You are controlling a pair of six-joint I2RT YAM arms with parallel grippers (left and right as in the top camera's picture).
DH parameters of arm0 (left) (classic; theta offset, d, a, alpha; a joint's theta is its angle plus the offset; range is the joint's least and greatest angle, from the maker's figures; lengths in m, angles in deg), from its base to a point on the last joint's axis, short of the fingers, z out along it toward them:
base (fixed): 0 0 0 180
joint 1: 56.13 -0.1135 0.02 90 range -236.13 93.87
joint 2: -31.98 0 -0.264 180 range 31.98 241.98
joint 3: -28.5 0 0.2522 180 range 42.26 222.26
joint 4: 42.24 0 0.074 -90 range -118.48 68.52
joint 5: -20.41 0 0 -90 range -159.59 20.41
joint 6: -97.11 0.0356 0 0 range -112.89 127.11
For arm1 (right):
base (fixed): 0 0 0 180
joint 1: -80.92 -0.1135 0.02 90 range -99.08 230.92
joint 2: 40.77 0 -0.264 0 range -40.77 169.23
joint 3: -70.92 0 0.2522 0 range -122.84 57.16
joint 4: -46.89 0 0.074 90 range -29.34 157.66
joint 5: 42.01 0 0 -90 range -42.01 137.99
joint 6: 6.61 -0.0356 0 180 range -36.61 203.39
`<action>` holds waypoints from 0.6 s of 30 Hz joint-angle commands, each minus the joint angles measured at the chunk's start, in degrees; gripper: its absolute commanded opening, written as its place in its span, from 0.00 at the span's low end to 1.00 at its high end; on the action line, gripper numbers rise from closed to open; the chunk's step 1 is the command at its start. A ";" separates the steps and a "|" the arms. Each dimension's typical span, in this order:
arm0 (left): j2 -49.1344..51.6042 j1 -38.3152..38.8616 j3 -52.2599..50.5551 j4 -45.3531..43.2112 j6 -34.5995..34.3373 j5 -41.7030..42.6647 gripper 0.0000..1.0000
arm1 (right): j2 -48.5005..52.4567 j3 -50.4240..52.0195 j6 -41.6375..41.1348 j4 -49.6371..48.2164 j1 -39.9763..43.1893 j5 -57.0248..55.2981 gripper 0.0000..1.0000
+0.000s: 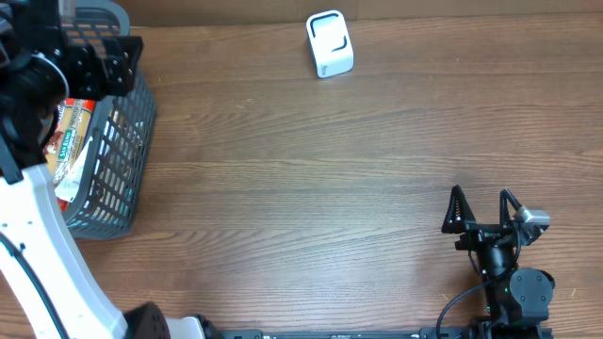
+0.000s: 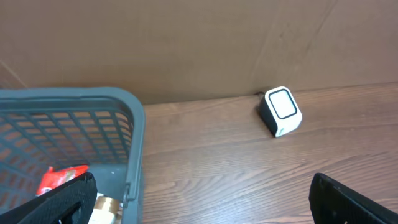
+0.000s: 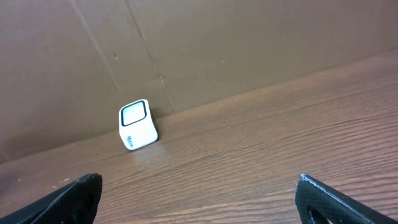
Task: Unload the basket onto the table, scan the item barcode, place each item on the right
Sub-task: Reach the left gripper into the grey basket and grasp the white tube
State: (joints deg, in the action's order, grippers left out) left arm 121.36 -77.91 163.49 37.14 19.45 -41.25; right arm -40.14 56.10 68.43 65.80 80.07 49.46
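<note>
My left gripper should stay open and keep going down until its fingers are on both sides of the tube's middle (image 1: 74,171), then close there, because the white tube (image 1: 68,185) lies uncovered in the grey basket.
A small white barcode scanner (image 1: 330,44) with a dark window stands at the table's far edge, also seen in the left wrist view (image 2: 283,112) and the right wrist view (image 3: 137,125). Packaged items (image 1: 71,141) lie in a grey plastic basket (image 1: 127,179) at the left; a red packet (image 2: 59,179) shows inside it. My left gripper (image 1: 121,66) hangs open above the basket's far end, its fingers (image 2: 68,199) wide apart and holding nothing. My right gripper (image 1: 482,209) stands open near the front right, well short of the scanner, with nothing between its fingers (image 3: 81,196).
A brown cardboard wall (image 3: 205,50) runs along the table's back edge behind the scanner. The basket's rim (image 2: 134,124) stands just below and left of my left fingers. Bare wood tabletop (image 1: 311,179) lies between basket, scanner and right arm.
</note>
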 commanded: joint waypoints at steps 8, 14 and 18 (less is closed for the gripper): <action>7.89 -12.17 1.60 7.43 -9.55 -3.45 1.00 | -0.46 0.59 0.22 -0.44 -0.28 -0.35 1.00; 10.73 -17.31 0.48 6.10 -11.74 -9.35 1.00 | -0.46 0.59 0.22 -0.44 -0.28 -0.33 1.00; 13.81 -17.57 0.20 5.95 -9.51 -12.41 1.00 | -0.46 0.59 0.22 -0.44 -0.28 -0.35 1.00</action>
State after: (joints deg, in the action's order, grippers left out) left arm 132.71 -95.61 163.84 43.24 9.33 -49.86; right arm -40.14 56.10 68.43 65.80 80.05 49.46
